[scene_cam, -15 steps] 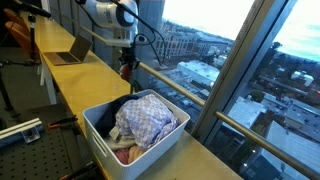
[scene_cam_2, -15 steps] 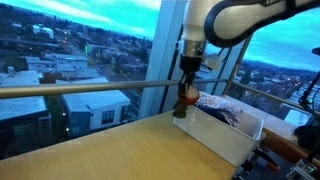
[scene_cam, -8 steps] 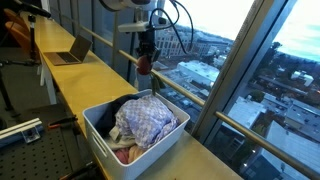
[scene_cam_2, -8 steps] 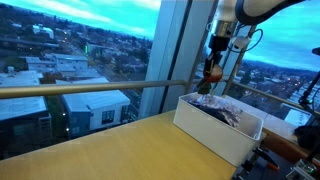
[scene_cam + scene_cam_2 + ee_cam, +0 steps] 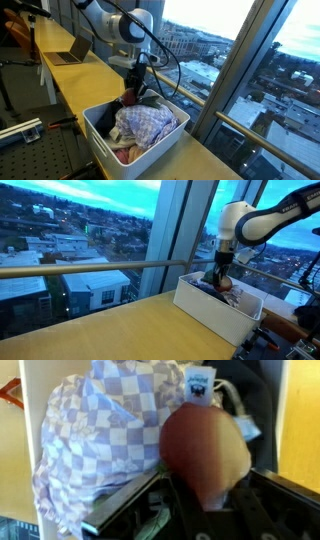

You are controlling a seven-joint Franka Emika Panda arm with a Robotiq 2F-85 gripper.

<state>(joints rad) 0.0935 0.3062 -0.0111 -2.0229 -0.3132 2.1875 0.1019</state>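
Note:
The robot's gripper should next lower the reddish-orange soft object point(image 5: 129, 97), now inside the white bin's sides, until the object meets the laundry point(image 5: 122, 107) beside the checked cloth, and then let go.
My gripper point(image 5: 133, 94) is shut on a reddish-orange soft object point(image 5: 205, 452) and holds it low over the far end of a white bin point(image 5: 100, 140). The bin stands on a long wooden counter point(image 5: 75, 85) and holds a purple-and-white checked cloth point(image 5: 145, 122) with other laundry under it. In the wrist view the held object fills the space between the fingers, with the checked cloth point(image 5: 110, 430) right behind it. In an exterior view the gripper point(image 5: 220, 277) is just above the bin point(image 5: 205, 305) at its window end.
A laptop point(image 5: 70, 50) sits farther along the counter. A glass window wall with a metal rail point(image 5: 90, 268) runs beside the counter. A perforated metal board point(image 5: 35, 155) lies near the bin. Orange chairs point(image 5: 20, 35) stand beside the counter.
The gripper carried the reddish object from the counter side, up and over, and has now come down over the bin's far end.

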